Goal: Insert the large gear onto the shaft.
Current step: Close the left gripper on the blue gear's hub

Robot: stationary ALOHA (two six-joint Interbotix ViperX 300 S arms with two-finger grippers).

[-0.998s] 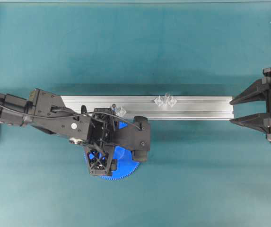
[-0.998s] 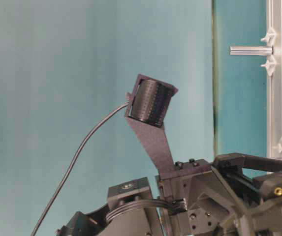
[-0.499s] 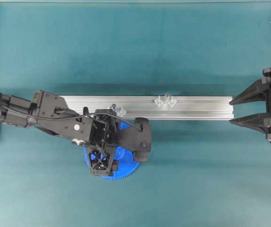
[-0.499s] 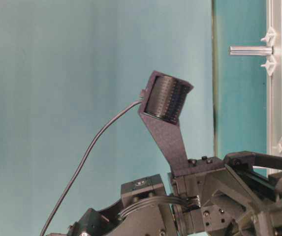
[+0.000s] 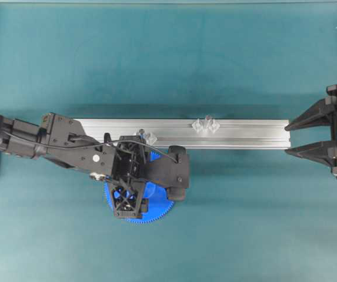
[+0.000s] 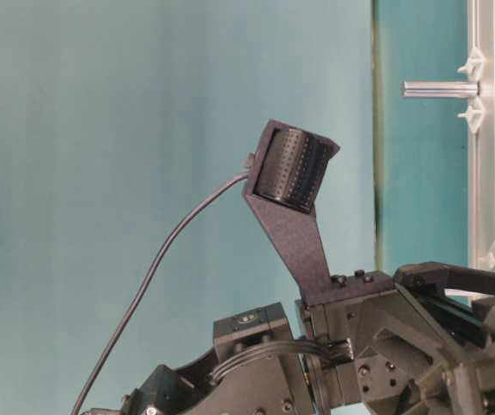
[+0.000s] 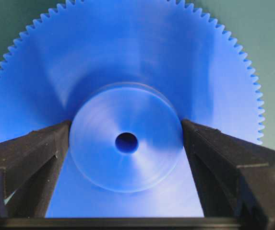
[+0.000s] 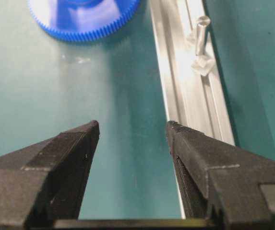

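Observation:
The shaft should stick out above the gear's raised middle part when I lower the large gear [image 5: 157,207], since a dark hole [image 7: 126,143] opens in the top of that part.
The large gear [image 5: 159,205] is a bright-blue toothed disc lying flat on the teal table, just in front of the rail. My left gripper [image 5: 130,197] points down over it and hides most of it from overhead. In the left wrist view the gear [image 7: 127,62] fills the frame. The left gripper [image 7: 126,123] is open, one black finger [image 7: 36,148] on each side of the raised hub, close against it. The shaft [image 5: 206,123] stands upright in its clear mount on the rail, also visible as shaft [image 6: 437,88] and shaft [image 8: 200,31]. My right gripper [image 5: 287,136] is open and empty at the rail's right end; the wrist view shows that gripper [image 8: 132,127] with only table between its fingers.
A long aluminium rail [image 5: 239,134] runs across the table's middle. A second clear mount with a darker-tipped pin [image 5: 144,135] sits on it beside the left arm. The left wrist's camera bracket [image 6: 290,199] rises high in the table-level view.
The left arm has shifted slightly to the right over the gear, mostly before half a second ago. The right arm has not moved.

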